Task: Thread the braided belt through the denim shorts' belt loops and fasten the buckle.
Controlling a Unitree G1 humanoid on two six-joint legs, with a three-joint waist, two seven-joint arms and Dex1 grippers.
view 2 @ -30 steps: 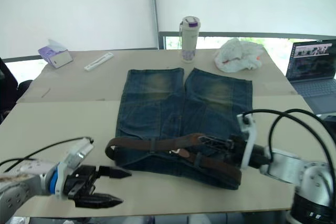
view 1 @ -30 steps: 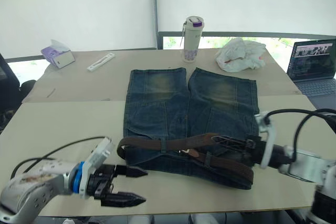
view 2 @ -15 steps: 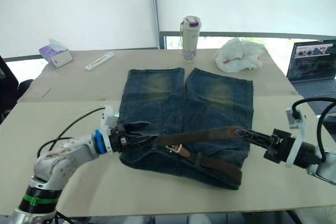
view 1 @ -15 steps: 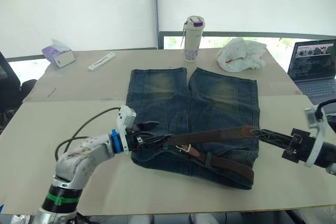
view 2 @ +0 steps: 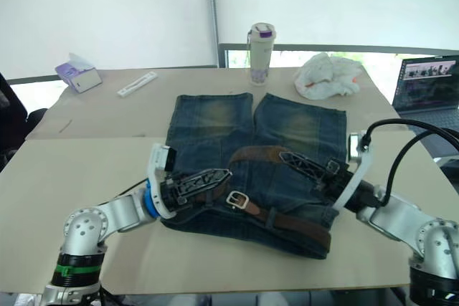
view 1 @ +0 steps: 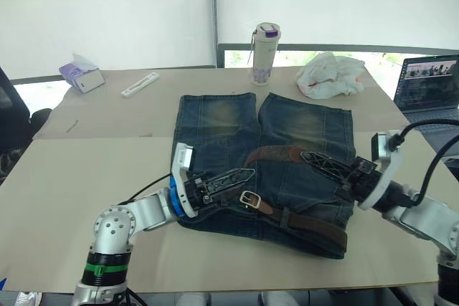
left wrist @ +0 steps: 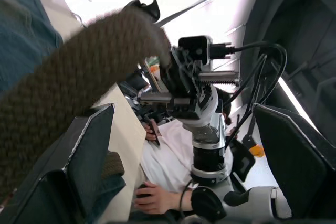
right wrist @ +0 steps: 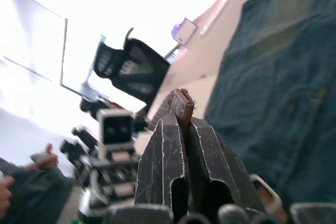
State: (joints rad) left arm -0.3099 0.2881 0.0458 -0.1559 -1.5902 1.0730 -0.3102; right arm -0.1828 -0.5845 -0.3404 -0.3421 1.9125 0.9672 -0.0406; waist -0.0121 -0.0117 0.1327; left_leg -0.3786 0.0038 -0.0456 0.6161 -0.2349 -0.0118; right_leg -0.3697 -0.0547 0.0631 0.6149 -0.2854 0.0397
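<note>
The belt's loose end will easily fold back when I pull it across, because the braided strap arches over the shorts in a loose curve.
The denim shorts lie flat on the table with the waistband toward me. The braided belt runs along the waistband under a belt loop, and its silver buckle rests on the denim. The free end of the strap arches up over the shorts. My right gripper is shut on that end, whose brown tip shows between its fingers. My left gripper hovers over the waistband's left part, left of the buckle. Its fingers are open and the strap crosses beside one.
A bottle, a crumpled white bag, a tissue box and a flat white item sit along the far table. A laptop is at the right edge. People are off to the sides of the table.
My right gripper has swung back in over the shorts with the strap end, bending the strap into an arch. The belt's fold at the left is gone. My left gripper is still open.
</note>
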